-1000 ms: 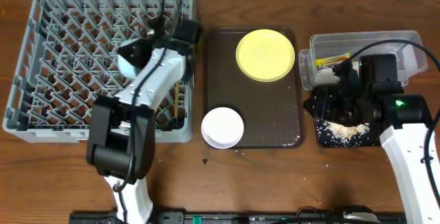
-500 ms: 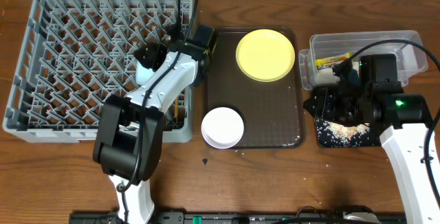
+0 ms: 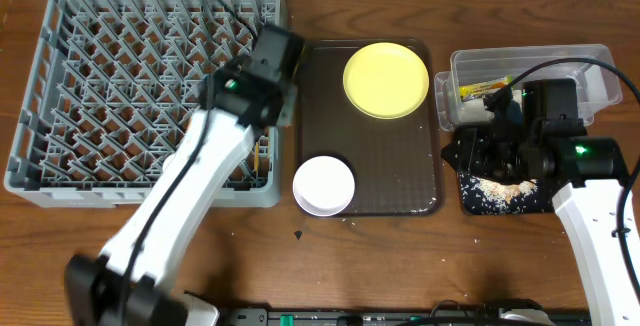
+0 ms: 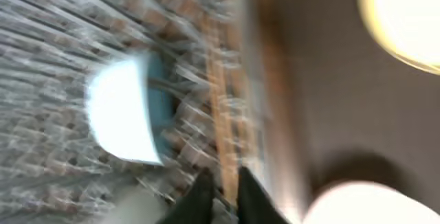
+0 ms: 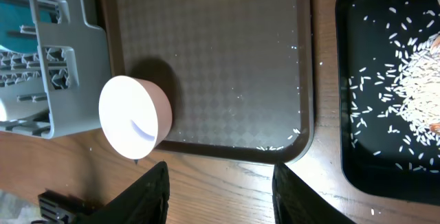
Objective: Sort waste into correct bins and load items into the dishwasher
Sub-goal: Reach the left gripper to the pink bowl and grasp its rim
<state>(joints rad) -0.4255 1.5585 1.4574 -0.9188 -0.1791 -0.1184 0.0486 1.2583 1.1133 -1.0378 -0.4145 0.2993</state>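
Observation:
The white bowl (image 3: 323, 186) is standing apart from the yellow plate, so I should move my left gripper on toward the bowl's rim (image 3: 325, 214) before its fingers open there.
The light blue bowl (image 4: 124, 114) lies in the grey dish rack (image 3: 100, 86), blurred in the left wrist view and hidden under the arm from overhead. My left gripper (image 4: 223, 196) is shut and empty near the rack's right side, above the wooden chopsticks (image 4: 223, 114). The white bowl (image 3: 324, 184) sits at the brown tray's front left corner. The yellow plate (image 3: 386, 80) lies at the tray's back. My right gripper (image 5: 220, 196) is open and empty, beside the black tray (image 5: 385, 80) holding rice scraps (image 5: 419, 107).
The dark brown serving tray (image 3: 400, 166) lies between the rack and the bins. The clear tub (image 3: 590, 61) at the back right holds the green-and-yellow wrapper (image 3: 483, 89). A few rice grains lie on the brown tray's front edge (image 5: 275, 148).
The left arm has swung right across the rack's edge. The light blue bowl it carried now rests in the rack, free of the gripper. The right arm has not moved.

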